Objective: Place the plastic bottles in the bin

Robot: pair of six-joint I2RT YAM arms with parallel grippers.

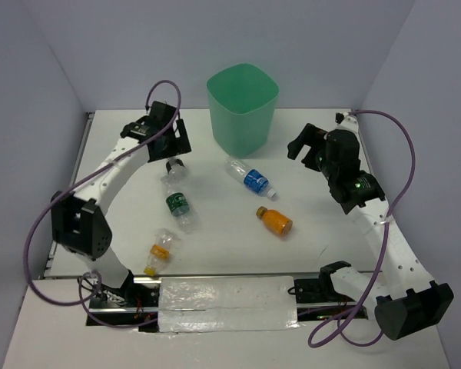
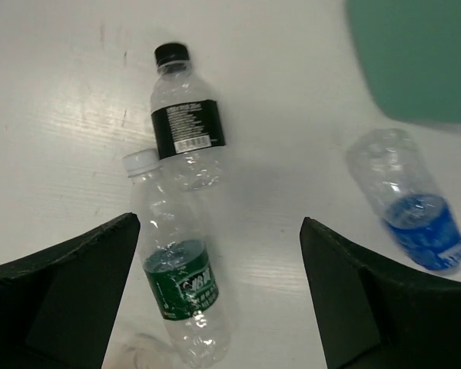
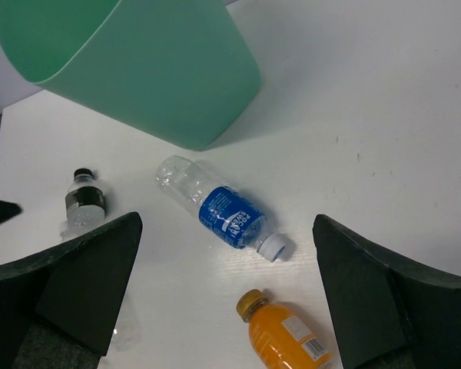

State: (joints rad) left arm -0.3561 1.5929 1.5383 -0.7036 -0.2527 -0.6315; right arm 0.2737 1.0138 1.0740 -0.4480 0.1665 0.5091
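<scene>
The black-capped bottle's body (image 2: 183, 91) points lengthwise into the open fingers of my left gripper, so I should now go down toward the black label (image 2: 188, 129) until the fingers are on both sides of it.
The mint-green bin (image 1: 243, 108) stands upright at the back centre. Several plastic bottles lie on the white table: a black-capped one (image 1: 174, 171), a green-label one (image 1: 178, 204), a blue-label one (image 1: 251, 179), a short orange one (image 1: 275, 221) and a yellow-label one (image 1: 160, 251). My left gripper (image 1: 169, 138) hovers open above the black-capped bottle (image 2: 186, 131) and the green-label bottle (image 2: 180, 284). My right gripper (image 1: 309, 147) hangs open to the right of the bin (image 3: 146, 69), the blue-label bottle (image 3: 223, 214) and the orange bottle (image 3: 288, 334). Neither gripper holds anything.
Grey walls close in the table at the back and both sides. A shiny plastic strip (image 1: 227, 304) lies along the near edge between the arm bases. Purple cables (image 1: 403, 154) loop beside each arm.
</scene>
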